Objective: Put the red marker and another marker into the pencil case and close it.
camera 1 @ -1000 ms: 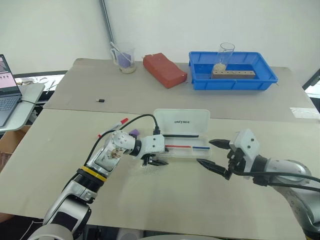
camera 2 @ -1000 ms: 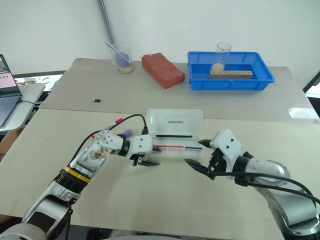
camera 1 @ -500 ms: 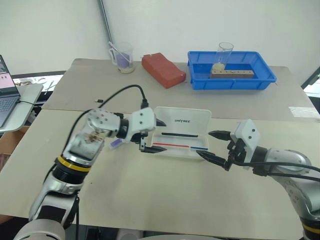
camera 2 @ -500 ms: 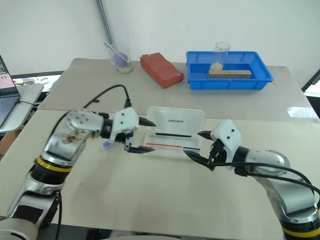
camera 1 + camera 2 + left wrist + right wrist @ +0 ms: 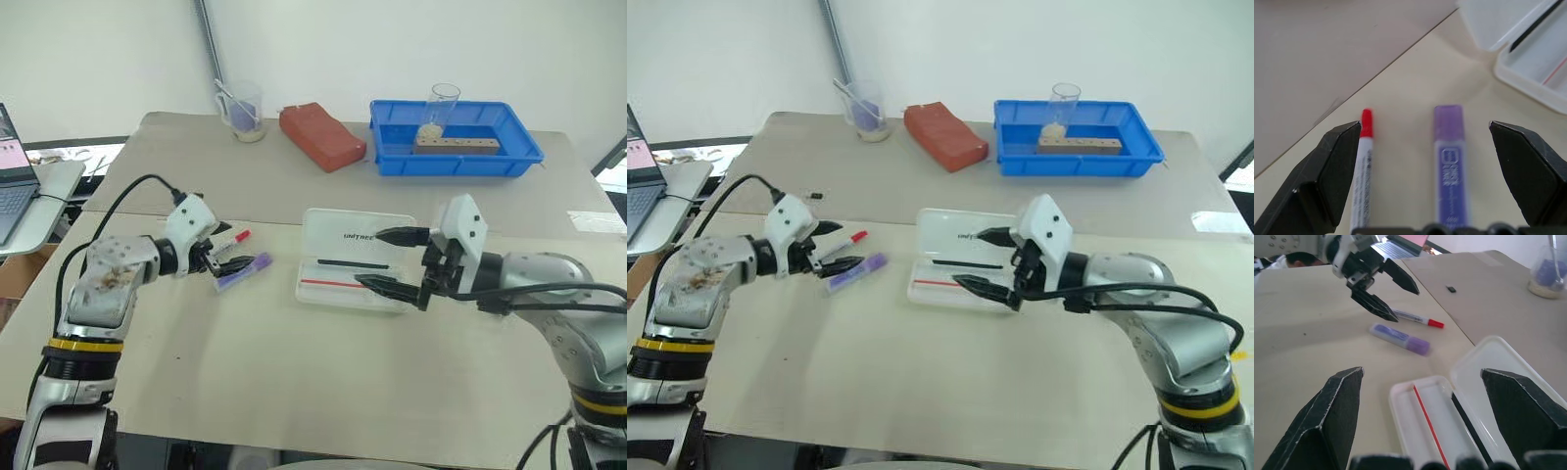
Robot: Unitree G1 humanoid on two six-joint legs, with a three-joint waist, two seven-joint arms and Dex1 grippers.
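Next, my right gripper moves away from its spot above the pencil case's tray (image 5: pixel 338 278) before my left gripper brings the red marker (image 5: pixel 238 238), because the marker must go there.
The red marker (image 5: pixel 231 239) and the purple marker (image 5: pixel 243 270) lie side by side on the beige table, left of the pencil case (image 5: pixel 323 227). The case is open with its UNITREE lid laid back; a thin red strip and a black strip mark its empty tray. My left gripper (image 5: pixel 232 257) is open just above the two markers, and in the left wrist view the red marker (image 5: pixel 1363 161) and the purple marker (image 5: pixel 1449 161) lie between its fingers (image 5: pixel 1327 176), untouched. My right gripper (image 5: pixel 367 258) hovers open over the case's tray, holding nothing.
At the back stand a blue tray (image 5: pixel 392 162) holding a glass and a wooden block, a red-brown block (image 5: pixel 323 137) and a clear cup (image 5: pixel 241 113). A small black item (image 5: pixel 813 196) lies on the far table. A laptop (image 5: pixel 12 191) sits at the far left.
My left gripper swung left from the case's front edge to the two markers and opened much wider. My right gripper rose and moved left over the case.
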